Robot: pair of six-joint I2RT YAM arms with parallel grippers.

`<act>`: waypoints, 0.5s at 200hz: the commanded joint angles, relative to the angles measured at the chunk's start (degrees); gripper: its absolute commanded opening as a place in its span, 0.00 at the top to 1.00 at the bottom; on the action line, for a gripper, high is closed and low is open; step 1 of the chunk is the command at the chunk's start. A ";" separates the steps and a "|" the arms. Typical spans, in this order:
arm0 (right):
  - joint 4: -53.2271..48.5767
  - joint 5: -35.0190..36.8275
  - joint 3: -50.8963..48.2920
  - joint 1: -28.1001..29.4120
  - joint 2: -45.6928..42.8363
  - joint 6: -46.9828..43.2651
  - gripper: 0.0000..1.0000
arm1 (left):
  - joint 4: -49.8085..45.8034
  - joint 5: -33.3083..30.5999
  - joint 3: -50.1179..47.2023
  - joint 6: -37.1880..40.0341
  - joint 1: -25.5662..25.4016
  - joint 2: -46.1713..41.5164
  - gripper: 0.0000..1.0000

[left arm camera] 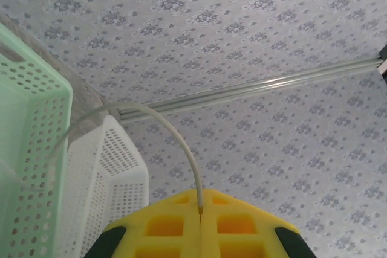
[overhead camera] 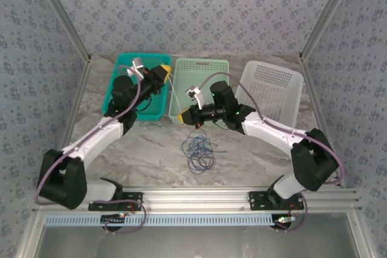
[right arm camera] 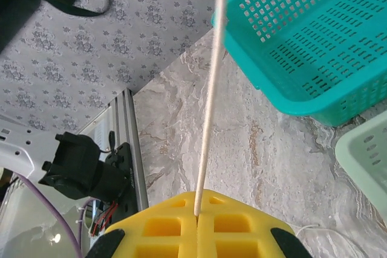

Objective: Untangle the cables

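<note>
The pale cable (overhead camera: 175, 93) is stretched tight from the robot's left gripper to its right gripper, so the right gripper should free it before the left gripper lowers it into the teal basket (overhead camera: 155, 98).
A whitish-cream cable (left arm camera: 181, 140) is pinched between the shut yellow jaws of my left gripper (left arm camera: 201, 202) and arcs away to the left. The same pale cable (right arm camera: 208, 107) runs taut upward from my right gripper (right arm camera: 197, 205), whose jaws are shut on it. In the top view the left gripper (overhead camera: 164, 70) hovers at the teal basket's right rim, and the right gripper (overhead camera: 181, 117) sits by the mint basket's near corner. A loose tangle of blue and dark cables (overhead camera: 198, 149) lies on the table below the right gripper.
Three baskets stand in a row at the back: teal (overhead camera: 118, 77), mint green (overhead camera: 202, 67) and white (overhead camera: 272, 86). The aluminium rail (overhead camera: 199, 197) with both arm bases runs along the near edge. Patterned walls enclose the marble table (overhead camera: 242, 161).
</note>
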 commanded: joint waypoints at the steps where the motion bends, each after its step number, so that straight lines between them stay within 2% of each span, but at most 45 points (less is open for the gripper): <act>1: -6.41 -4.31 3.38 0.20 2.44 -2.02 0.97 | -15.23 0.65 6.19 14.85 0.71 -4.90 1.00; 22: -8.32 -5.15 5.18 0.18 4.11 -3.33 0.95 | -20.65 -0.36 7.62 20.17 1.59 -8.06 1.00; 55: -7.49 -6.59 5.32 0.17 5.80 -2.42 0.94 | -24.17 -1.94 7.81 24.86 3.68 -11.41 1.00; 71: -4.59 -6.81 5.54 0.35 6.74 -0.19 0.85 | -25.86 -2.89 8.34 27.53 4.34 -12.19 1.00; 100: -0.95 -7.10 9.36 1.56 9.40 2.74 0.82 | -28.64 -3.79 11.69 32.38 5.36 -12.04 1.00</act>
